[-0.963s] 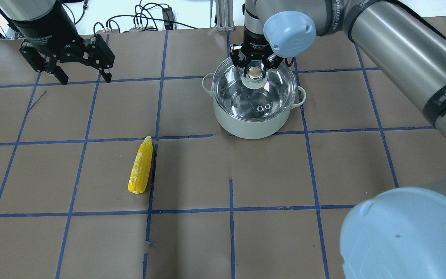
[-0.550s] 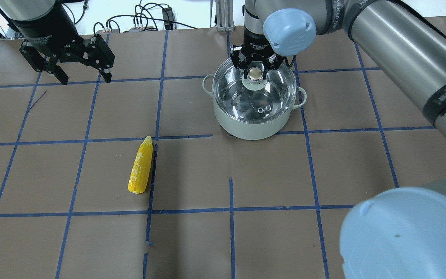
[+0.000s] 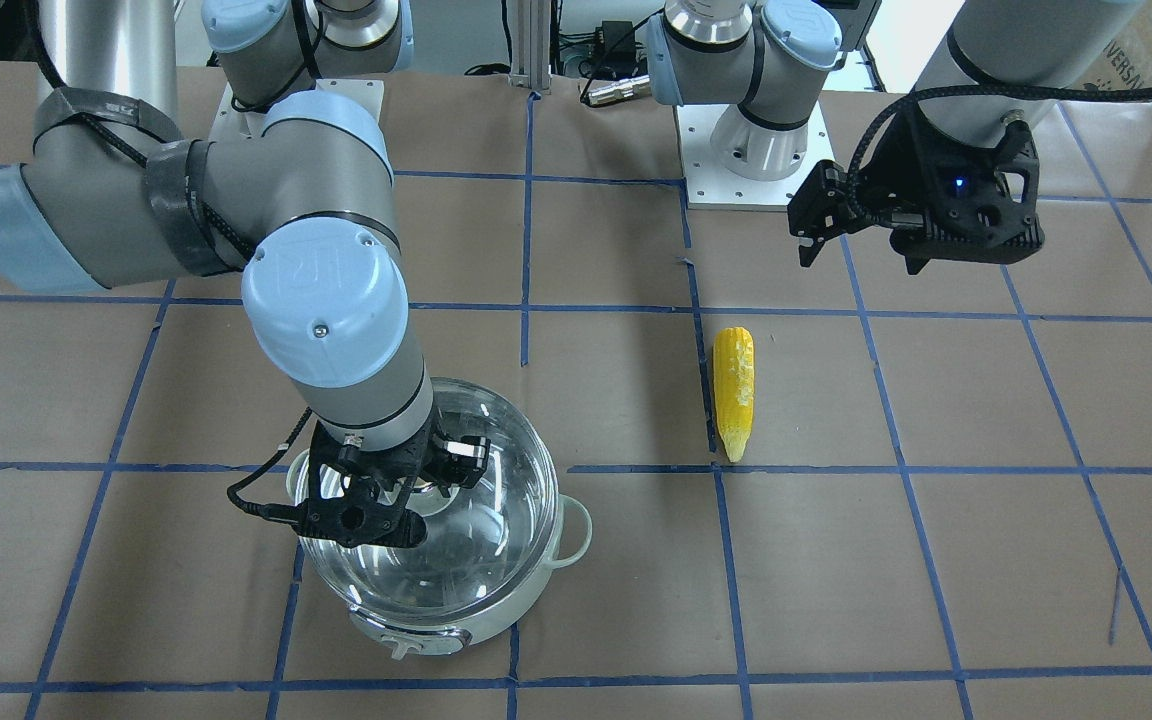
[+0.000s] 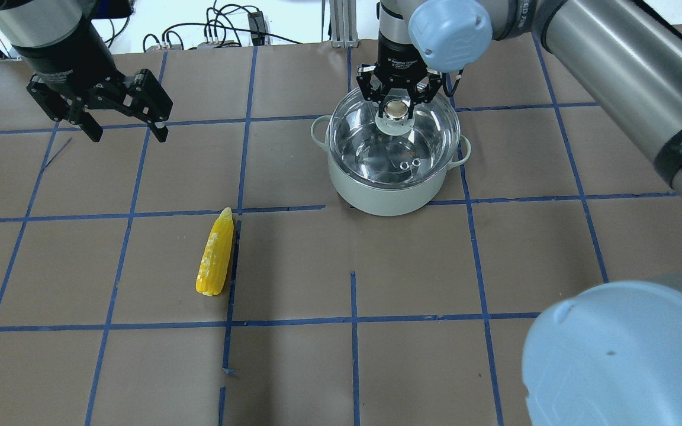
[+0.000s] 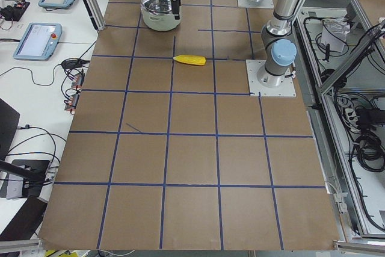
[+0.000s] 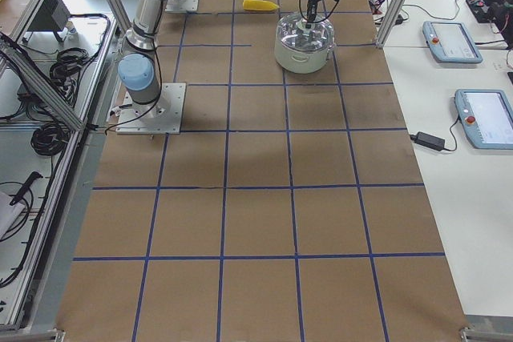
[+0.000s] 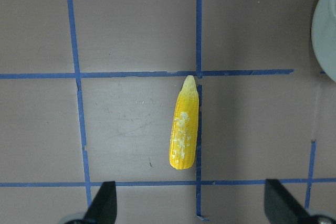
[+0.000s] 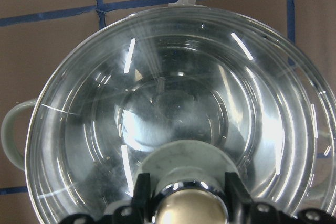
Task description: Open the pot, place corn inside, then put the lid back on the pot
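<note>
I expect the yellow corn (image 3: 734, 394) to lie fully inside when I lower it into the pale mint-green pot (image 3: 446, 552), since the corn is shorter than the pot is wide.
The pale mint-green pot (image 4: 376, 198) stands at the back right of centre. The clear glass lid (image 4: 370, 148) is over it, and its beige knob (image 4: 397, 109) is between the fingers of my right gripper (image 4: 398, 107), which is shut on it. In the front-facing view the lid (image 3: 481, 540) looks raised slightly and offset from the pot (image 3: 501, 625). The right wrist view shows the lid (image 8: 173, 108) and the knob (image 8: 184, 211). The yellow corn (image 4: 215, 255) lies on the table left of centre. My left gripper (image 4: 122, 127) is open and empty at the back left, above the corn (image 7: 184, 125).
Brown paper with a blue tape grid covers the table (image 4: 293, 266). Cables (image 4: 228, 29) lie beyond the back edge. My right arm's elbow joint (image 4: 619, 355) fills the lower right of the overhead view. The pot's small tab (image 3: 401, 648) faces the operators' side.
My right gripper has moved slightly right with the lid knob, and the lid has shifted and risen a little over the pot. My left gripper has moved slightly nearer and left.
</note>
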Controlling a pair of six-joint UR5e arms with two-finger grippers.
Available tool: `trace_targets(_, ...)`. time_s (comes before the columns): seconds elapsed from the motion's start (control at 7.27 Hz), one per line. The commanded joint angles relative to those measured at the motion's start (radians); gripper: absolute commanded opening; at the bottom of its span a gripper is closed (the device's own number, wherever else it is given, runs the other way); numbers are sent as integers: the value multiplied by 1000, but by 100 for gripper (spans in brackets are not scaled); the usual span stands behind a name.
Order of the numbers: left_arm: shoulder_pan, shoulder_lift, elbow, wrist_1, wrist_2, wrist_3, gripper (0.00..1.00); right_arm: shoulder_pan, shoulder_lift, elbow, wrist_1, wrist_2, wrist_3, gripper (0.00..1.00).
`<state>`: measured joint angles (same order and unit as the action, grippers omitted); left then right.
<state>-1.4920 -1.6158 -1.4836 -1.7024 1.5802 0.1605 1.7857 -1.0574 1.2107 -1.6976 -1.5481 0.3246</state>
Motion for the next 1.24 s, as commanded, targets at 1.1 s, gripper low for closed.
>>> trace_targets(1.1,-4,-158,-598,706,-8,16,100,-319,-164,-53,286,-4,-310,32)
